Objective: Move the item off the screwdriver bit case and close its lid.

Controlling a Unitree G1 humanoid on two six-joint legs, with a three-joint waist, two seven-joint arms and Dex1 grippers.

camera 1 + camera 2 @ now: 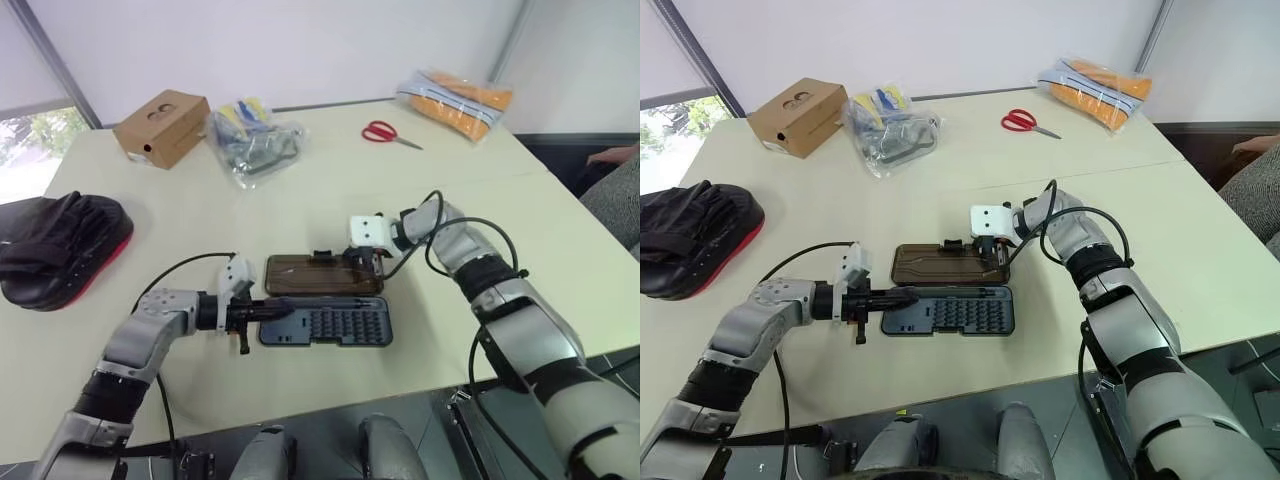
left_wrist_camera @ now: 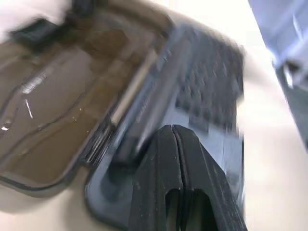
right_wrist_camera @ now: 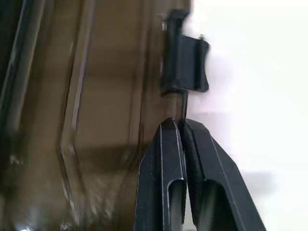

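The left gripper's fingers are over the tray's end (image 1: 276,332), where the lid has to close, so the left gripper should go behind the lid (image 1: 284,259) and push it shut.
The item, a black padded mitt (image 1: 60,245) with a red underside, lies at the table's left edge, well apart from the screwdriver bit case (image 1: 330,322). The case's dark tray of bits is uncovered. Its smoky-brown lid (image 1: 310,275) lies flat on the table behind the tray. My left gripper (image 1: 275,312) is shut, and its tips are above the tray's left end (image 2: 144,144). My right gripper (image 3: 182,122) is shut on the lid's far rim, just beside the black latch tab (image 3: 185,65).
A brown cardboard box (image 1: 162,127) and a clear bag of tools (image 1: 255,140) sit at the back left. Red scissors (image 1: 388,134) and an orange packet (image 1: 455,102) lie at the back right. A person's arm (image 1: 615,160) shows at the right edge.
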